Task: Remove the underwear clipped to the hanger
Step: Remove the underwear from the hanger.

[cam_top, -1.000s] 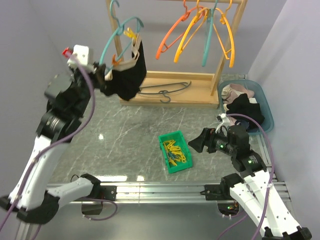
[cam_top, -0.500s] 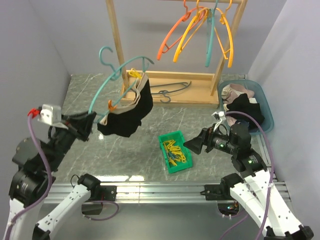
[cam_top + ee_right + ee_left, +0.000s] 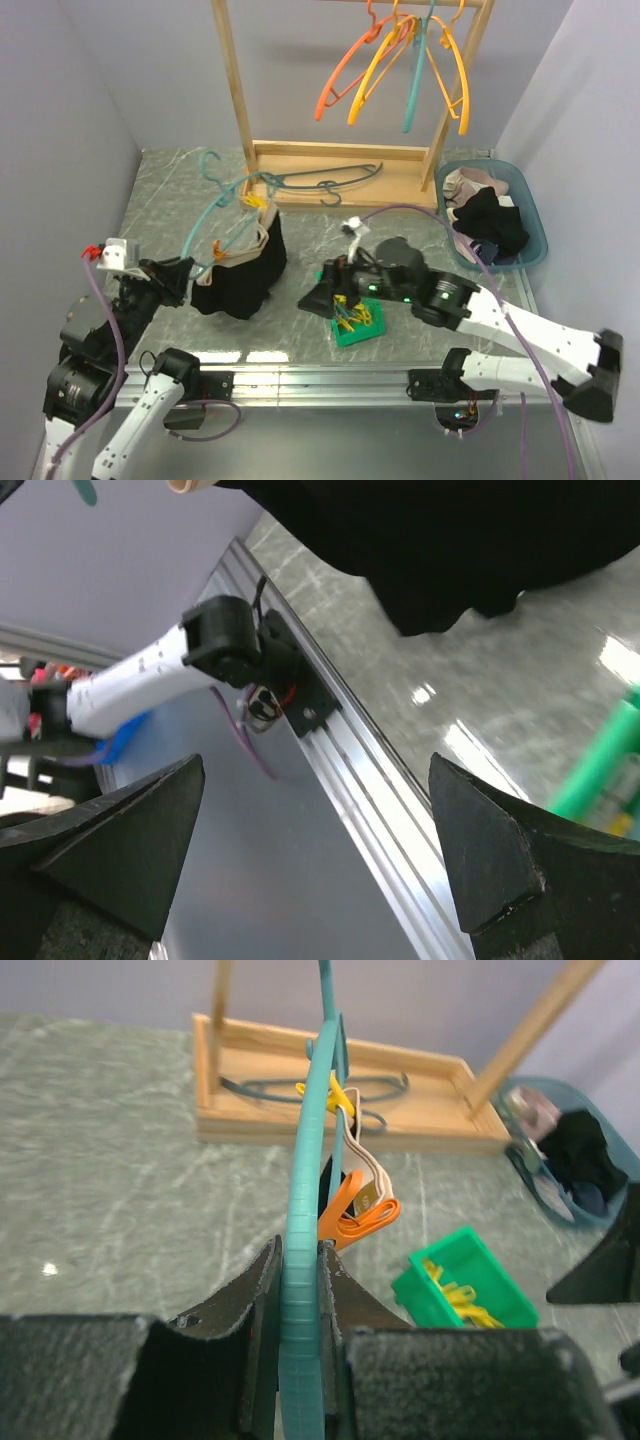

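Note:
The orange peg (image 3: 218,251) is too far away from my right gripper. So next my left gripper moves the hanger back down toward the green bin (image 3: 357,323) before unclipping.
A black underwear (image 3: 240,280) with a beige waistband hangs from a teal hanger (image 3: 215,215), clipped by a yellow peg (image 3: 255,203) and an orange peg (image 3: 217,250). Its lower edge hangs above the table. My left gripper (image 3: 182,273) is shut on the hanger's lower end; in the left wrist view the teal bar (image 3: 300,1290) sits tight between the jaws, with the orange peg (image 3: 355,1210) and the yellow peg (image 3: 335,1095) beyond. My right gripper (image 3: 315,300) is open and empty just right of the underwear, whose black cloth (image 3: 450,540) fills the top of the right wrist view.
A green bin (image 3: 358,322) of yellow pegs lies under my right wrist. A wooden rack (image 3: 340,160) at the back carries orange, yellow and teal hangers (image 3: 400,60); grey hangers (image 3: 330,180) lie on its base. A blue basket (image 3: 530,215) of clothes stands at the right.
My left arm has brought the hanger and underwear down from the rack to the front left of the table. My right arm has reached left, over the green bin, toward the underwear.

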Tool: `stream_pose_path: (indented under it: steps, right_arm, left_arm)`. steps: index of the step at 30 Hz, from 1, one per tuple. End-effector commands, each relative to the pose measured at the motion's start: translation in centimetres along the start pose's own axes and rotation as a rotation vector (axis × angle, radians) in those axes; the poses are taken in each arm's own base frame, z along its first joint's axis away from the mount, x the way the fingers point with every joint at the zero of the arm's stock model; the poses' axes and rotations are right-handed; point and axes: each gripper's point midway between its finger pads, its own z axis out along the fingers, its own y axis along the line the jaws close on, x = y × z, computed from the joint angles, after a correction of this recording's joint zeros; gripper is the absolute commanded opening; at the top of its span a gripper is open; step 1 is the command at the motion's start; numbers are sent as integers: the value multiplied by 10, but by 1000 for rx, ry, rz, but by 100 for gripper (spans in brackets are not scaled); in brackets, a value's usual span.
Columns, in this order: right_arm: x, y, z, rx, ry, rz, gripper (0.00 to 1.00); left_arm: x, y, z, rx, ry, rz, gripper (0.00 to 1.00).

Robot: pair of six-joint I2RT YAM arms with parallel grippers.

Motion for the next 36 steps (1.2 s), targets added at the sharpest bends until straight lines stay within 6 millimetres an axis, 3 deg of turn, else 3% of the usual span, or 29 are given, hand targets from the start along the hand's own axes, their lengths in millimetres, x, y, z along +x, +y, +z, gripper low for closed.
stream_pose_path:
  steps: [1,2,3,5,6,10,16,25,30,32,36]
  right_arm:
    - [-43,35,21,17,-145,-19,100]
    - [-41,35,32,34,-133,-16,100]
    - [-51,46,33,28,-166,-13,100]
    - [-57,49,40,47,-183,-3,100]
    - [-70,52,38,71,-227,1,100]
    - [-81,63,45,106,-249,-5,100]
    - [-88,47,56,242,-264,11,100]
    - [-75,33,60,272,-227,-48,100]
    - [-62,28,64,262,-167,-74,100]
    - [-58,17,70,302,-135,-68,100]
    - [-50,-2,80,379,-96,-42,100]
  left_arm:
    - [-27,-1,-9,-4,-121,18,1]
    - [-27,2,-10,-22,-122,28,1]
    - [-26,1,-8,-21,-113,14,1]
    - [-24,3,-6,-29,-106,-2,1]
    - [-24,0,-5,-14,-106,-15,1]
    - [-16,-4,4,5,-66,-63,1]
    - [8,-8,17,50,-8,-168,1]
    - [60,-11,37,111,182,-264,1]
    - [68,-3,46,79,237,-236,1]
    - [79,-3,52,92,287,-250,1]
    - [82,1,54,71,285,-256,1]
